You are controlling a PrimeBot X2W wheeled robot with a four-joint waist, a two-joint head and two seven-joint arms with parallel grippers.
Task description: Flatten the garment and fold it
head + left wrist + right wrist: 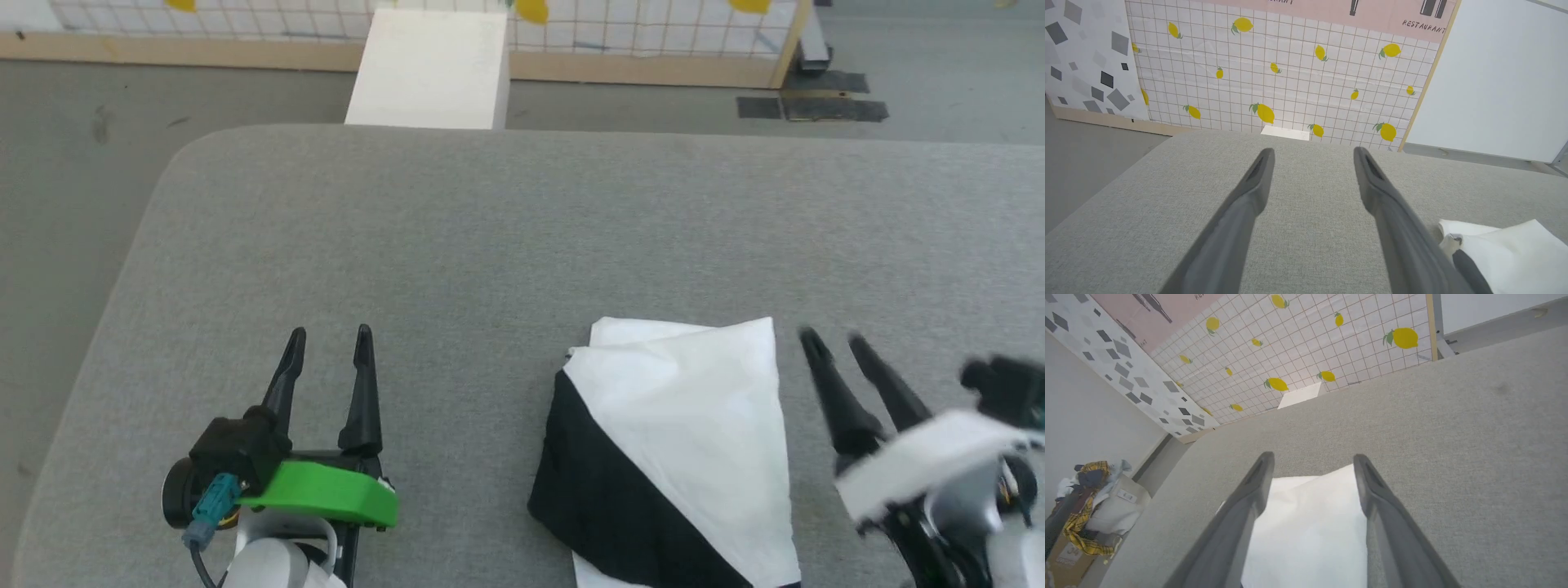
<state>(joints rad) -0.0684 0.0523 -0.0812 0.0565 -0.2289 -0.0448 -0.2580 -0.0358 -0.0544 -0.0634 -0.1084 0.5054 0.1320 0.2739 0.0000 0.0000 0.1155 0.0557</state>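
The garment's layers (pixel 691 431) lie stacked (pixel 632 334) in a compact bundle, so the garment will slide along still folded, puckering at the pinch, when I pull it.
The garment (pixel 686 457) lies folded into a compact bundle on the grey table (pixel 522 245), white on top with a black sleeve panel across its lower left. My left gripper (pixel 329 333) stands open well to the bundle's left, over bare table, nothing between its fingers (pixel 1257 179). My right gripper (pixel 833 339) is open just right of the bundle's top right corner, slightly blurred. In the right wrist view the white cloth (pixel 1306 535) shows between and below the open fingers (pixel 1261 477). A corner of the garment (pixel 1506 249) appears at the lower right of the left wrist view.
A white box (pixel 429 69) stands on the floor beyond the table's far edge, against a lemon-print tiled wall (pixel 1290 73). A cardboard box heaped with clothes (pixel 1090 506) sits off the table's left side. The table's rounded far-left corner (pixel 196 155) drops to grey floor.
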